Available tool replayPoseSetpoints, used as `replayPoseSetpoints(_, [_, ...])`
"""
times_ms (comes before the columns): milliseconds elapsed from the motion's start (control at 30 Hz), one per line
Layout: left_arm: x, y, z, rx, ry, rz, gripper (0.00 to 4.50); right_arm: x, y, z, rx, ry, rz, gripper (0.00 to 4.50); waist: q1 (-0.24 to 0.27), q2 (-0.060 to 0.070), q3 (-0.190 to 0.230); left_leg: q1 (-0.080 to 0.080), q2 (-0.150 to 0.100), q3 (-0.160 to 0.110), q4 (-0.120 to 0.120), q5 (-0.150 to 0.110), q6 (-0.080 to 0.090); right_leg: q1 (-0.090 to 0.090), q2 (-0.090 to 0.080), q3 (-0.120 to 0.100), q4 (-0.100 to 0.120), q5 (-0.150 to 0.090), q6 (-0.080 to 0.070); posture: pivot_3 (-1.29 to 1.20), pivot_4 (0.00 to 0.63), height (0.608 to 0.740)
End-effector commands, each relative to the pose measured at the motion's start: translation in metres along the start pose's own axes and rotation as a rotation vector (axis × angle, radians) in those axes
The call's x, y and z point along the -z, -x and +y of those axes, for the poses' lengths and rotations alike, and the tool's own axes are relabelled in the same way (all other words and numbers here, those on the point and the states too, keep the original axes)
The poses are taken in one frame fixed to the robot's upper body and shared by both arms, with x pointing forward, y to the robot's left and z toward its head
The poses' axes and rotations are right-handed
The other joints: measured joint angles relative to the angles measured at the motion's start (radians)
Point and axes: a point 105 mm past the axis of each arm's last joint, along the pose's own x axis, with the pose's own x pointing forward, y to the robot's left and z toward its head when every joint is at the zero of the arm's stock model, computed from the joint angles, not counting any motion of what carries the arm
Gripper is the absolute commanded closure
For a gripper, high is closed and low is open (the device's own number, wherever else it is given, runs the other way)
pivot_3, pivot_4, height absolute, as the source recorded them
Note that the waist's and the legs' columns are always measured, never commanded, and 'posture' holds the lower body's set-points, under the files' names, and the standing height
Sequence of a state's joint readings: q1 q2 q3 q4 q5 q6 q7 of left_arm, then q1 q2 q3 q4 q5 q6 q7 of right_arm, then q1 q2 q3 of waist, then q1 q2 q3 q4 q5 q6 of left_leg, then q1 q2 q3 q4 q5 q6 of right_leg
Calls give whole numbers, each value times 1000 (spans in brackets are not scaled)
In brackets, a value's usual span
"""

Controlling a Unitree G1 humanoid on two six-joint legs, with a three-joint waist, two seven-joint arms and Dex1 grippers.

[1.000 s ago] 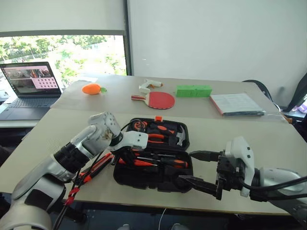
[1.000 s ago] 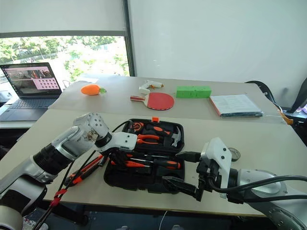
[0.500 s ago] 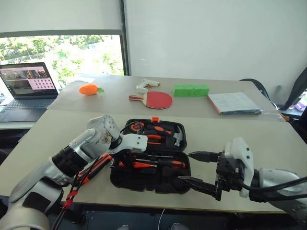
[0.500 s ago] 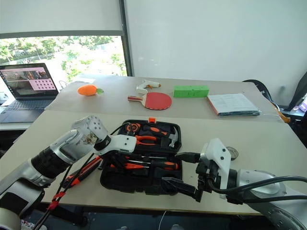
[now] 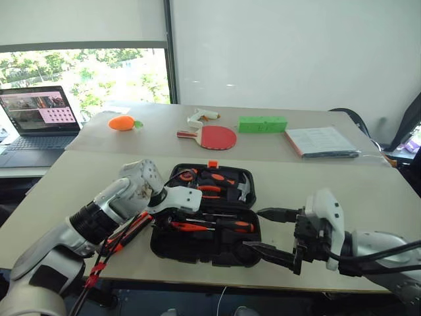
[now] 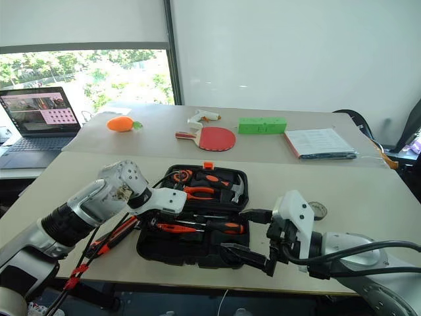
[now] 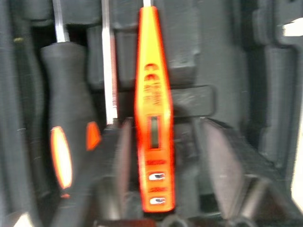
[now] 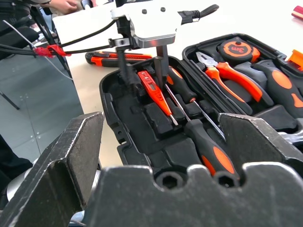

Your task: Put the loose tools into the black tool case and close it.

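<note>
Next, I close my left gripper's fingers and press down on the screwdriver's handle (image 7: 157, 163) before I get the utility knife, because the slim red-orange screwdriver (image 5: 192, 227) already lies along its hollow in the tool case.
The black tool case (image 5: 197, 252) lies open on the table's near side. My left gripper (image 8: 144, 71) points down into its left end, open, a finger on each side of the slim red-orange screwdriver (image 7: 152, 118), which lies in a recess without touching them. Two black-and-orange screwdrivers (image 8: 210, 151) rest beside it in the case. The utility knife (image 5: 128, 232) lies on the table just left of the case. A small tape roll (image 6: 318, 210) sits on the table to the right. My right gripper (image 5: 253, 229) hangs open and empty at the case's front right corner.
Pliers (image 8: 227, 75), a tape measure (image 8: 236, 49) and a hammer fill the case's far half. Beyond lie a red paddle (image 5: 214, 137), a green block (image 5: 263, 124), an orange toy (image 5: 123, 122), papers (image 5: 322, 141) and a laptop (image 5: 39, 115) at far left.
My left gripper's fingers have spread apart, letting go of the slim red-orange screwdriver, which now lies in the case. The right arm has kept still.
</note>
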State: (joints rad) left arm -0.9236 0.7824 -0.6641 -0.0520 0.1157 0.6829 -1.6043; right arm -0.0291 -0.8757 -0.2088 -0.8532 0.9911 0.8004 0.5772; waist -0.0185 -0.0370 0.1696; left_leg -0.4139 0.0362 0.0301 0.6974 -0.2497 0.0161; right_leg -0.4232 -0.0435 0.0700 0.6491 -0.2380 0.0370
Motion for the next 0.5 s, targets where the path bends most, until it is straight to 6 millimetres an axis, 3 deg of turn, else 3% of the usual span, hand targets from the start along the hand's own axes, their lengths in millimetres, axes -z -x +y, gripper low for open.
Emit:
replayPoseSetpoints(33, [-11, 28, 2, -36, -4, -54, 269, -8, 0, 2, -3, 40, -36, 0, 3, 0, 0, 0, 0, 0, 0, 0, 0, 0, 0, 0, 0, 0, 0, 0, 150, 738])
replayPoseSetpoints(67, [-13, 33, 2, -38, -5, -60, 74, -7, 0, 2, -3, 39, -36, 0, 4, 0, 0, -1, 0, 0, 1, 0, 0, 0, 0, 0, 0, 0, 0, 0, 150, 738])
replayPoseSetpoints(233, [-19, 50, 13, -91, -37, -89, 74, -7, 0, 0, 3, 35, -38, 0, 8, 0, 0, -1, 0, 0, 1, 0, 0, 0, 0, 0, 0, 0, 1, 0, 150, 738])
replayPoseSetpoints(267, [-19, 48, 17, -100, -47, -95, 619, -7, 0, 0, 3, 35, -38, 0, 9, 0, 0, -1, -1, 0, 1, 0, 0, 0, -1, 0, 0, 0, 1, 0, 150, 738])
replayPoseSetpoints(300, [-19, 47, 19, -104, -54, -99, 798, -7, 0, 0, 3, 35, -38, 0, 8, 0, 0, -1, -1, 0, 1, 0, 0, 0, -1, 0, -1, 0, 1, 0, 150, 738])
replayPoseSetpoints(500, [-14, 33, 19, -85, -86, -103, 2929, -7, 1, -1, 7, 39, -38, 0, 4, 0, 0, -1, 0, 0, 1, 0, 0, 0, 0, 0, 0, 0, 0, 0, 150, 738])
